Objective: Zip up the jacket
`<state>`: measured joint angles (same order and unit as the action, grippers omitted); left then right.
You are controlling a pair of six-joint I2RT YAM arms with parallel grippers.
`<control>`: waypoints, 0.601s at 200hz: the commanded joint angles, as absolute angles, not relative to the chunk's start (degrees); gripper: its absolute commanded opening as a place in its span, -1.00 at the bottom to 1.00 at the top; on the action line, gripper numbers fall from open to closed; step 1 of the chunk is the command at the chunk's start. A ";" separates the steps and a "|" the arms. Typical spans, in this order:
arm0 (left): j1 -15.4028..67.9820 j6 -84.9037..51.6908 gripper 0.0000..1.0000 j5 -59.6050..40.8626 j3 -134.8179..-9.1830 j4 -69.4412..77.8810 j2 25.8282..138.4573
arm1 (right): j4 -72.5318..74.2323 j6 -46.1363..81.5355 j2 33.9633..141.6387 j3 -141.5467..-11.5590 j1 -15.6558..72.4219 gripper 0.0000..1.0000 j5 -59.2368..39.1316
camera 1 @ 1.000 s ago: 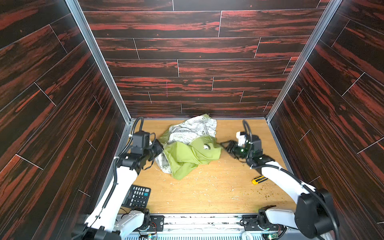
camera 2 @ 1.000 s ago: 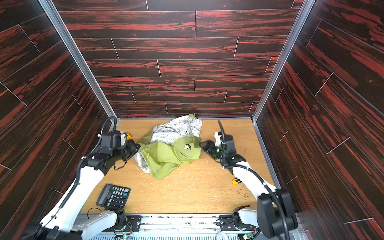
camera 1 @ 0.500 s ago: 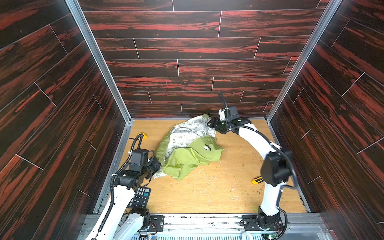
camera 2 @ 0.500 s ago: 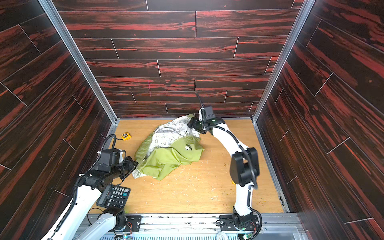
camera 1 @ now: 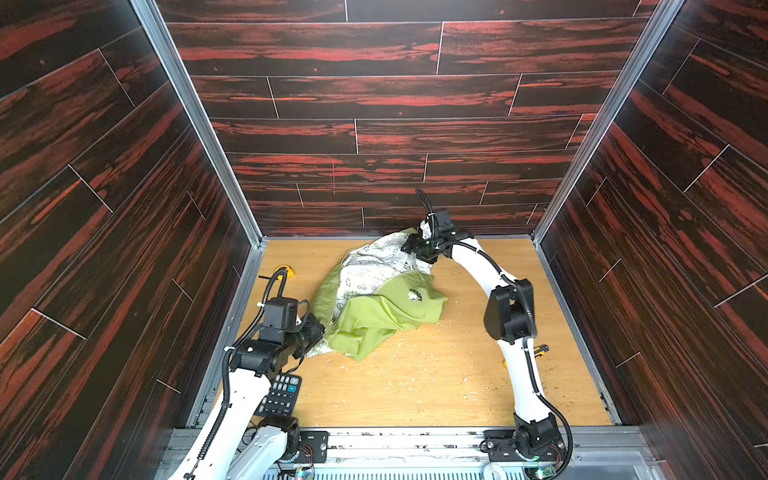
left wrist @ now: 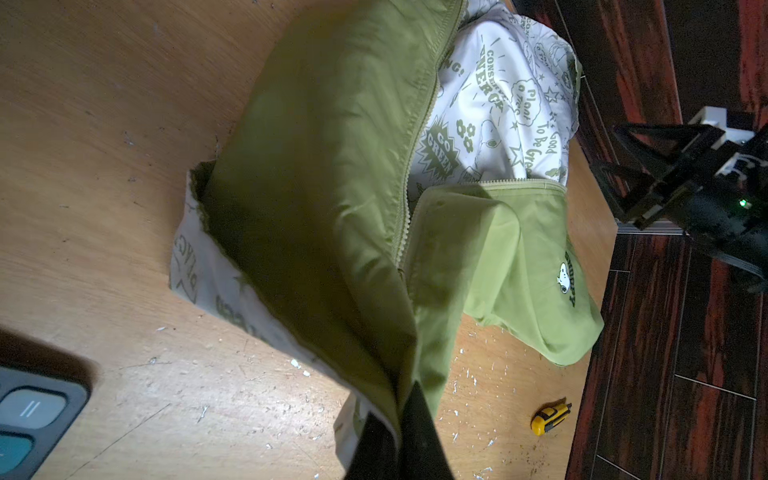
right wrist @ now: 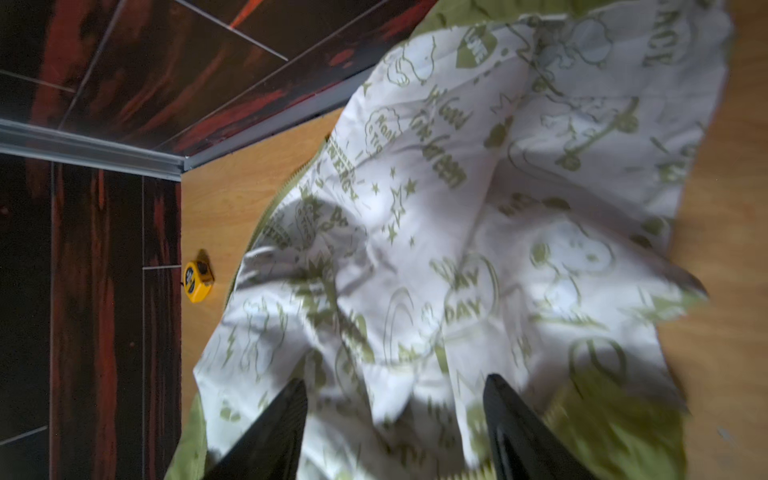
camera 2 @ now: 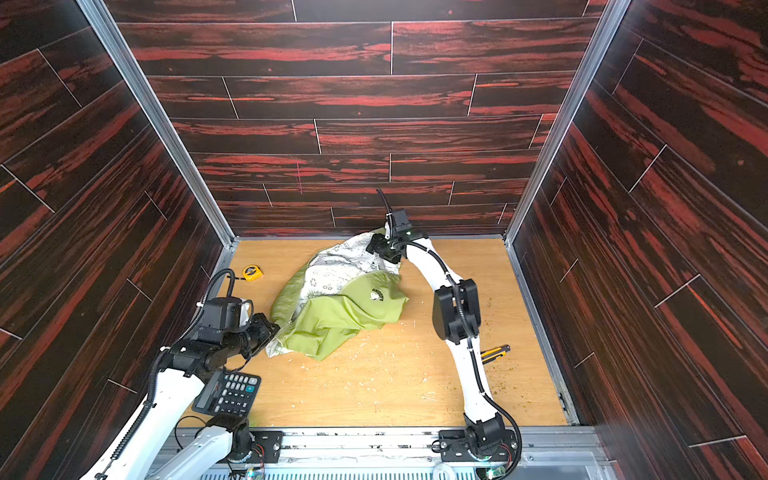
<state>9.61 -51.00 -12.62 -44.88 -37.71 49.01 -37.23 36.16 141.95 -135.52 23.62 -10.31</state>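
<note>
I see a green rim point(camera 1: 325, 294) along the white lining's far edge, so the jacket's far panel point(camera 1: 376, 257) will fold over with its green side up when I pull it across.
The lime-green jacket point(camera 1: 374, 320) point(camera 2: 332, 316) lies crumpled mid-table, its white printed lining point(camera 1: 374, 262) turned up at the far end. The chest logo point(camera 1: 413, 296) faces up. In the left wrist view its zipper point(left wrist: 409, 166) runs unjoined along the green edge. My left gripper point(camera 1: 318, 332) point(camera 2: 270, 330) point(left wrist: 401, 411) is shut on the jacket's near-left edge. My right gripper point(camera 1: 409, 249) point(camera 2: 374, 247) point(right wrist: 395, 382) stands open at the jacket's far end. Its fingers straddle the lining point(right wrist: 457, 208) without pinching it.
A black calculator point(camera 1: 282, 392) point(camera 2: 230, 392) lies under my left arm at the near left. A yellow tape measure point(camera 2: 252, 272) point(right wrist: 197, 280) sits at the far left. A yellow utility knife point(camera 2: 494, 352) point(left wrist: 550, 417) lies right. Dark walls close three sides.
My right arm swung from the jacket's right side to its far end. My left arm drew back toward the near left with the jacket edge in its grip.
</note>
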 commanded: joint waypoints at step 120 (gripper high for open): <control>9.81 -50.80 -1.00 -12.26 -41.38 -41.99 45.44 | -32.90 43.24 157.13 -148.37 21.59 -1.00 -16.81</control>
